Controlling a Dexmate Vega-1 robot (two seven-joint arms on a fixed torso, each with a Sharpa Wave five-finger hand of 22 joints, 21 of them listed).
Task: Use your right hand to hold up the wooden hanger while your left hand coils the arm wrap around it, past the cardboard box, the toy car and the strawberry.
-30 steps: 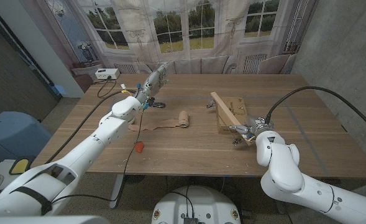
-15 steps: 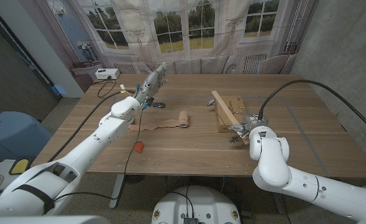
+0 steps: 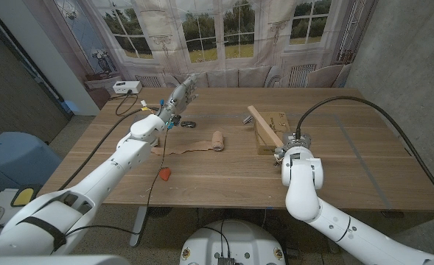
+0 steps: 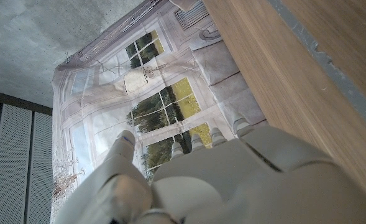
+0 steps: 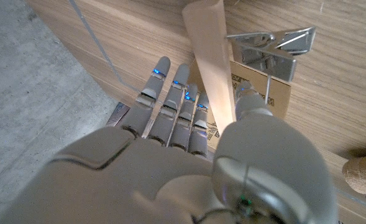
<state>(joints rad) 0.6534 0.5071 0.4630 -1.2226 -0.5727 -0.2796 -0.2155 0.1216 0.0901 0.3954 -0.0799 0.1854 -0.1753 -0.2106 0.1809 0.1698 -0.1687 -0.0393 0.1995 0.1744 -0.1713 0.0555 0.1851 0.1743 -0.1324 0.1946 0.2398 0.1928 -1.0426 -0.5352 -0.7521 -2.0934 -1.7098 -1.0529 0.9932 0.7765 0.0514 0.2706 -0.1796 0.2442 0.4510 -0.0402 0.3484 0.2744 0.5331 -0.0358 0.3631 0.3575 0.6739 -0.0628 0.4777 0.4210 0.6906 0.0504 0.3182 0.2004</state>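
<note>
My gripper will carry the roll (image 3: 217, 140) across, and the arm wrap's loose part will then drape over the wooden hanger, because that part trails wavy (image 3: 185, 149) from the roll.
The wooden hanger (image 3: 263, 125) lies slanted across the cardboard box (image 3: 274, 132) at the table's right middle. My right hand (image 3: 284, 152) is at its near end. In the right wrist view the hanger bar (image 5: 206, 56) runs between my fingers (image 5: 170, 99) and thumb, which are open around it, above the box (image 5: 265, 93) and a metal clip (image 5: 271, 42). The beige arm wrap (image 3: 215, 140) sits mid-table, its loose strip trailing left. The toy car (image 3: 189, 123) stands behind it and the strawberry (image 3: 165, 174) nearer the front. My left hand (image 3: 181, 94) hangs raised over the far left, fingers apart, empty.
A white device (image 3: 126, 87) with cables sits at the table's back left corner. A window backdrop hangs behind the table. The rolled end of the arm wrap (image 5: 361, 171) also shows in the right wrist view.
My right arm has swung in toward the table's middle, its wrist now upright over the box's near side. The hanger's far end has shifted slightly left. The left arm has not moved.
</note>
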